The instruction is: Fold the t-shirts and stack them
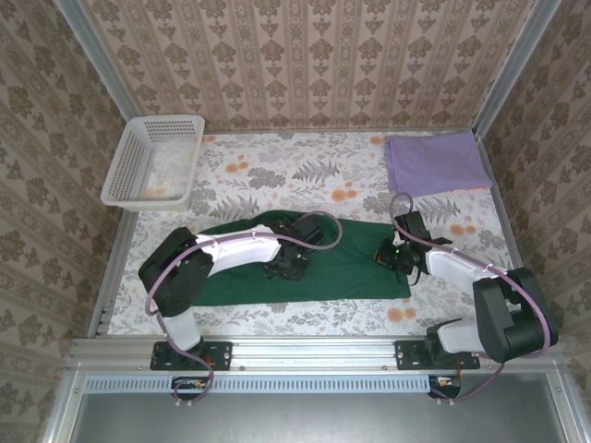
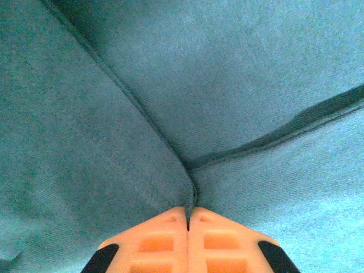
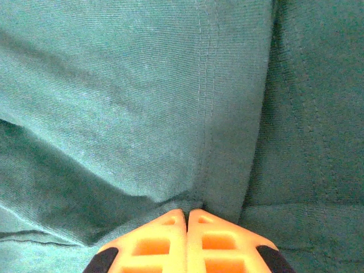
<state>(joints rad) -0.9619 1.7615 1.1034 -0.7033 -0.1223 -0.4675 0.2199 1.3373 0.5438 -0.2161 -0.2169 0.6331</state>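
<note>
The green t-shirt is doubled over in a narrow band (image 1: 343,275), so next my left gripper moves its pinched cloth toward the basket (image 1: 155,162) to spread the t-shirt open before folding it.
The dark green t-shirt (image 1: 342,268) lies stretched across the middle of the table in front of both arms. My left gripper (image 1: 288,265) presses down near the shirt's middle, its orange fingers (image 2: 165,239) shut on a pinch of green cloth (image 2: 114,142). At the shirt's right end my right gripper (image 1: 395,256) is shut on a seam fold of the same green t-shirt (image 3: 142,96), the cloth puckered between its orange fingers (image 3: 210,242). The lilac purple t-shirt (image 1: 436,161) lies folded flat at the far right corner of the table.
A white lattice basket (image 1: 152,161) stands at the far left corner. The table carries a floral cloth (image 1: 277,171), with patterned walls on three sides and a metal rail (image 1: 314,351) along the near edge.
</note>
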